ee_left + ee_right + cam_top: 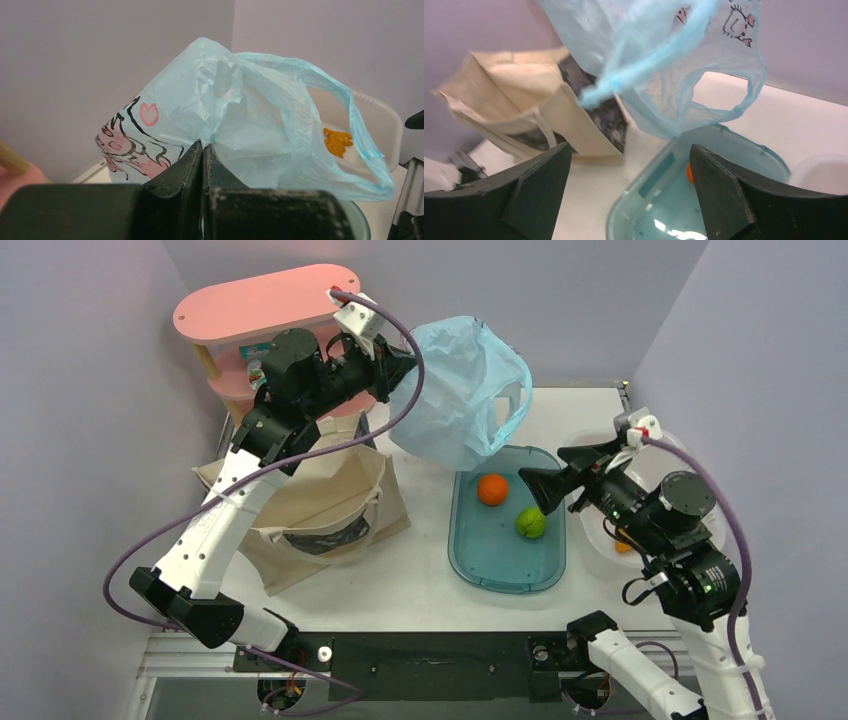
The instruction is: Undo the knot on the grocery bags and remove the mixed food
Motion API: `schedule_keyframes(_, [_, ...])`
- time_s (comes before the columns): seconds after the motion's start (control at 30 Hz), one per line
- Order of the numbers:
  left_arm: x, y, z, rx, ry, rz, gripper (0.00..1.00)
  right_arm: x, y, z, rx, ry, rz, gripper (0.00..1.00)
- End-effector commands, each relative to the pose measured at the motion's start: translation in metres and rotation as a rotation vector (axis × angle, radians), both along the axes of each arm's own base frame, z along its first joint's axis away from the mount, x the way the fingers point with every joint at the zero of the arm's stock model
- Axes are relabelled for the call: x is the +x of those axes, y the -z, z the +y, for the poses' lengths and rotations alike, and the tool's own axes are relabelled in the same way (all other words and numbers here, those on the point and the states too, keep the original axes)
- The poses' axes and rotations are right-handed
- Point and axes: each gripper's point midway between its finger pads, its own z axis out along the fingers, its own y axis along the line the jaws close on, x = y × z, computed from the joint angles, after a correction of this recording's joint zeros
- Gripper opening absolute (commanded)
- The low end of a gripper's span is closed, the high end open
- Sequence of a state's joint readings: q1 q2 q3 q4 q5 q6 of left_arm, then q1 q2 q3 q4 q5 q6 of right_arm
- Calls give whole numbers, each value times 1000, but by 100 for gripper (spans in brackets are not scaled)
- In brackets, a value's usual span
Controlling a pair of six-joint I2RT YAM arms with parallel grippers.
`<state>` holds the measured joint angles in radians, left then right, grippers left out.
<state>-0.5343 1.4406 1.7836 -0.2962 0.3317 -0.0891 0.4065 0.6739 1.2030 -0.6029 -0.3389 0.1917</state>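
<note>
The grocery bag dangles from a pinch in my left gripper point(416, 364), beyond my right gripper's fingers, so next I should bring my right gripper over to the bag point(468, 390).
The light blue grocery bag point(455, 390) hangs in the air over the back of the table, its handles dangling as loose loops. My left gripper point(405, 368) is shut on a pinch of its thin plastic point(250, 115), with the fingertips pressed together point(202, 145). An orange fruit point(491, 489) and a green fruit point(530, 522) lie in the teal tub point(455, 540). My right gripper point(530, 485) hovers over the tub just below the bag point(659, 60), open and holding nothing point(629, 150). One of its fingers half covers the orange fruit point(690, 173).
A beige canvas tote point(320, 500) lies open on the left of the table. A pink shelf point(265, 300) stands at the back left. A white container point(600, 540) with an orange scrap point(622, 546) sits beside the right arm.
</note>
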Motion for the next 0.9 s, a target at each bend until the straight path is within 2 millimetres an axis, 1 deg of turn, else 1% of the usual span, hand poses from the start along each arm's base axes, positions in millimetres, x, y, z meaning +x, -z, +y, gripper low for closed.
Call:
schedule_keyframes(0.0, [-1,-32,7,25,-77,-213,0,9,-62,26,323,-75,53,83])
schedule_keyframes(0.07, [0,-32,6,25,-88,-221,0,18,-65,33,366,-87,82,82])
schedule_keyframes(0.1, [1,-32,7,23,-92,-225,0,28,-60,34,370,-65,105,82])
schedule_keyframes(0.13, [0,-33,7,21,-93,-228,0,34,-57,35,382,-54,120,82])
schedule_keyframes(0.17, [-1,-35,7,15,-94,-232,0,46,-49,35,382,-20,141,82])
schedule_keyframes(0.27, [-3,-37,8,7,-94,-235,0,70,-30,32,380,59,185,82])
schedule_keyframes(0.33, [-6,-40,9,1,-90,-237,0,89,-10,34,343,94,228,82])
schedule_keyframes(0.4, [-11,-43,11,-4,-85,-240,0,99,3,38,321,98,263,82])
schedule_keyframes(0.43, [-13,-44,11,-7,-81,-238,0,101,7,42,316,86,274,79])
schedule_keyframes(0.47, [-14,-44,11,-9,-80,-231,0,103,10,49,313,47,285,64])
schedule_keyframes(0.5, [-15,-46,13,-14,-82,-231,0,104,11,52,304,27,282,39])
schedule_keyframes(0.53, [-14,-47,16,-18,-91,-224,0,102,15,56,294,-4,290,27])
schedule_keyframes(0.57, [-14,-49,20,-22,-105,-222,0,102,20,55,263,-18,278,10])
schedule_keyframes(0.6, [-11,-53,28,-33,-124,-217,0,100,20,51,246,-32,263,4])
schedule_keyframes(0.63, [-11,-57,33,-40,-133,-221,0,101,33,45,196,-28,259,0])
schedule_keyframes(0.67, [-7,-62,43,-65,-156,-210,0,103,36,30,173,-4,243,0])
schedule_keyframes(0.7, [-7,-65,47,-75,-155,-207,0,105,53,19,102,11,241,0])
schedule_keyframes(0.73, [-5,-70,57,-96,-175,-195,0,109,60,2,74,42,243,0])
schedule_keyframes(0.77, [-8,-74,60,-107,-161,-196,0,110,73,-10,2,49,243,0])
schedule_keyframes(0.8, [-7,-76,65,-124,-166,-181,0,114,80,-22,-20,63,257,0])
schedule_keyframes(0.83, [-11,-77,65,-129,-146,-180,0,116,83,-33,-72,69,247,0])
schedule_keyframes(0.87, [-16,-77,64,-136,-125,-173,0,119,86,-35,-95,59,252,0])
